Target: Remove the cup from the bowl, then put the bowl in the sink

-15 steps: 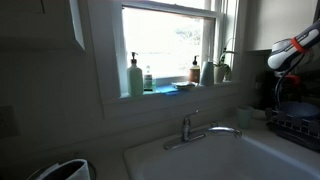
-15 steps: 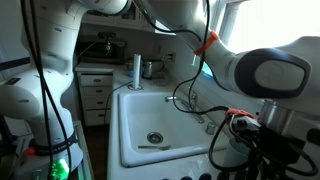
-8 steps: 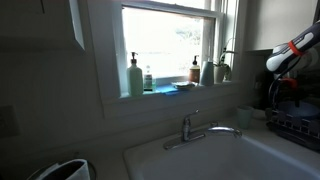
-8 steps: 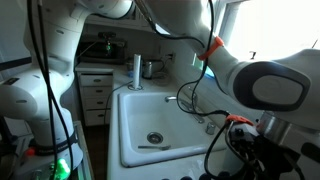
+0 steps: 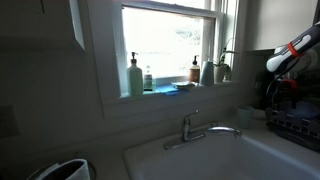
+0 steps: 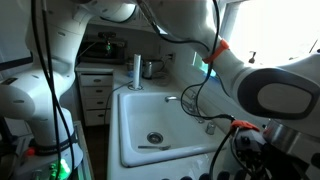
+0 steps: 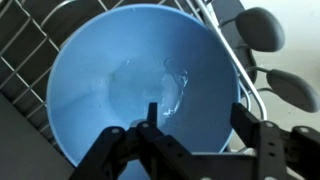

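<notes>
The blue bowl's rim (image 7: 236, 84) is under one finger next to the rack wire, so the robot's gripper should move toward the dark padded tips (image 7: 292, 90) of the rack's prongs and get the bowl's rim centered before it closes.
The blue bowl (image 7: 130, 85) fills the wrist view, empty with water streaks, lying in the dark wire dish rack (image 7: 25, 45). My gripper (image 7: 195, 120) is open just above it, one finger over the bowl's inside and one over its right rim. A small pale cup (image 5: 245, 116) stands on the ledge behind the white sink (image 5: 215, 158), apart from the bowl. The sink also shows in an exterior view (image 6: 150, 105). The arm (image 5: 292, 52) reaches down over the rack; the gripper itself is dark and hard to see there.
The chrome faucet (image 5: 200, 130) curves over the sink. Soap bottles (image 5: 135, 78) and a plant (image 5: 222, 68) stand on the window sill. The rack (image 5: 295, 125) is beside the sink. Dark padded tips of the rack's prongs lie right of the bowl. Cables (image 6: 215, 85) hang over the sink.
The arm's forearm has shifted a little towards the rack in an exterior view. The sink and the cup have not moved.
</notes>
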Robot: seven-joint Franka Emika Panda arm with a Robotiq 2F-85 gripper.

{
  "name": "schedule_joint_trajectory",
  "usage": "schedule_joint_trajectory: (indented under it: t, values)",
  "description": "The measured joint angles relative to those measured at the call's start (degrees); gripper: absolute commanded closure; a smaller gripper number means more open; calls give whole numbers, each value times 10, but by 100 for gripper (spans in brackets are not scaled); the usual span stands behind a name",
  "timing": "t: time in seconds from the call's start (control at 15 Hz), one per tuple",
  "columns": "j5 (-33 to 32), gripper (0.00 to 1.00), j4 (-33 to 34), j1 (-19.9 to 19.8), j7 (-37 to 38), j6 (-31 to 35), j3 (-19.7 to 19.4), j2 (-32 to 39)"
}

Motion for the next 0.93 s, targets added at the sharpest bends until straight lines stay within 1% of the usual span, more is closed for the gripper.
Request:
schedule_joint_trajectory:
  t: [0.07, 0.2, 0.27, 0.33, 0.4, 0.47, 0.6, 0.67, 0.73, 0.87, 0.93]
  values:
    - [7, 0, 1, -3, -5, 2, 2, 2]
    - [25, 0, 4, -9, -18, 4, 9, 6]
    - [34, 2, 6, -12, -25, 4, 14, 7]
    - [41, 25, 9, -15, -31, 4, 17, 9]
    - [46, 28, 11, -16, -36, 4, 19, 10]
    - [46, 34, 13, -16, -37, 4, 19, 12]
    - [46, 49, 16, -18, -38, 4, 19, 16]
    - [46, 49, 19, -19, -38, 4, 19, 19]
    - [46, 46, 21, -20, -38, 5, 19, 22]
    - [46, 48, 26, -23, -38, 6, 19, 29]
    - [46, 67, 27, -23, -38, 7, 19, 33]
